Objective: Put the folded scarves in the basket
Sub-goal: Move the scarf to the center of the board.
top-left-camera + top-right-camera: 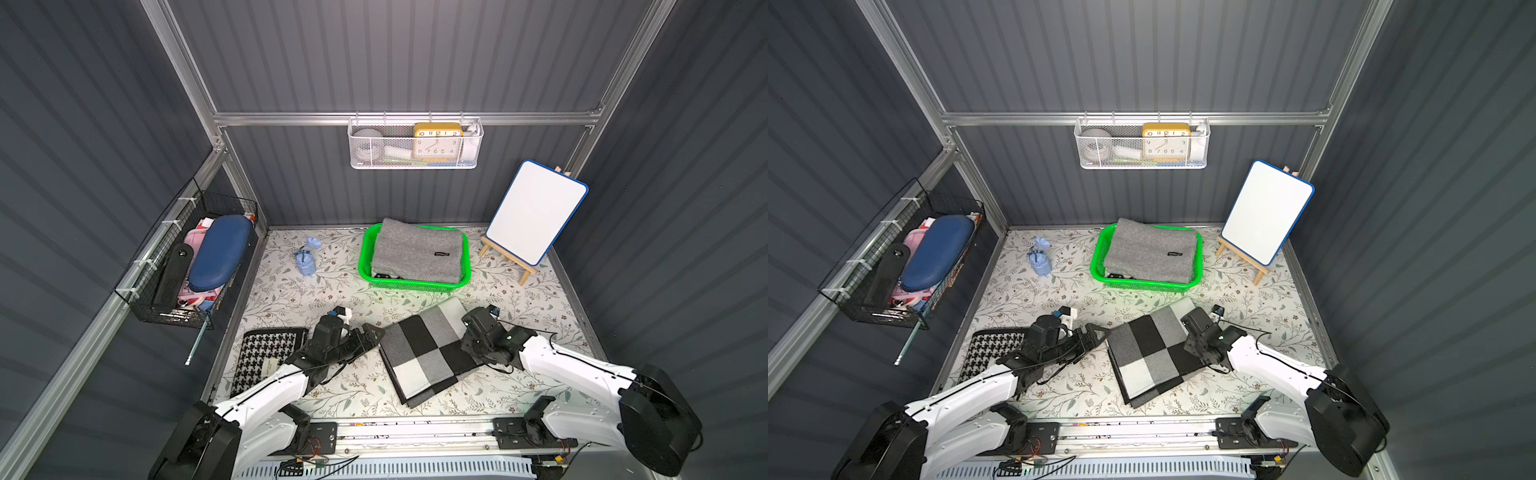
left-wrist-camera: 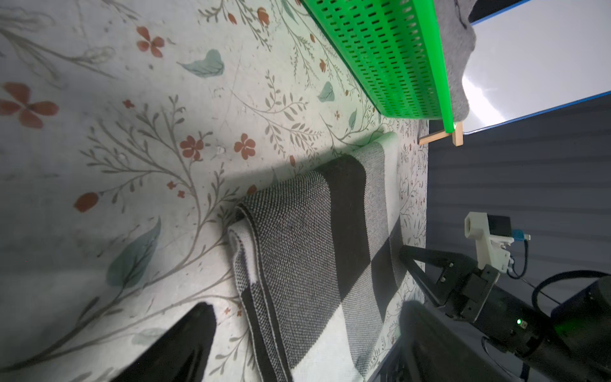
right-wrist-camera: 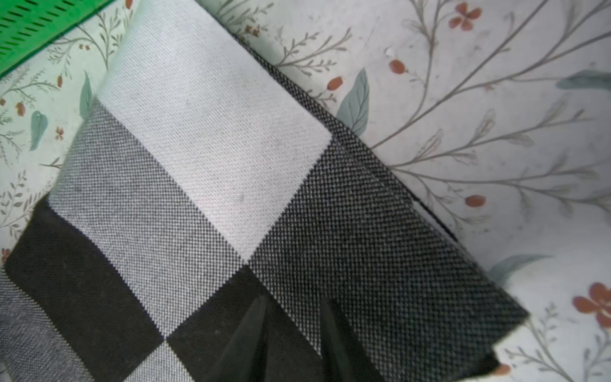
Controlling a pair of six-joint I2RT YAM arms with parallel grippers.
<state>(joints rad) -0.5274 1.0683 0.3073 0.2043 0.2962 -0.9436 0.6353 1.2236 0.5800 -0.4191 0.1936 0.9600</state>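
The folded scarf (image 1: 428, 352) lies at a slant to the basket. Next, I turn the scarf square before my left gripper closes on its side edge (image 1: 384, 347).
The folded scarf (image 1: 428, 351), checked in black, grey and white, lies flat on the flowered table in front of the green basket (image 1: 365, 266). A folded grey cloth (image 1: 417, 249) fills the basket. My left gripper (image 1: 376, 337) is open at the scarf's left edge. In the left wrist view its fingers (image 2: 195, 334) straddle that edge of the scarf (image 2: 297, 251), low over the table. My right gripper (image 3: 294, 307) stands on the scarf's right side, its fingertips (image 3: 254, 317) slightly apart with flat cloth (image 3: 205, 139) showing between them. From above the wrist (image 1: 482, 328) hides them.
A houndstooth cloth (image 1: 266, 353) lies at the front left, under the left arm. A small blue object (image 1: 306, 257) stands left of the basket, and a whiteboard on an easel (image 1: 534, 212) to its right. A black wire basket (image 1: 195, 266) and a white mesh basket (image 1: 415, 143) hang on the walls.
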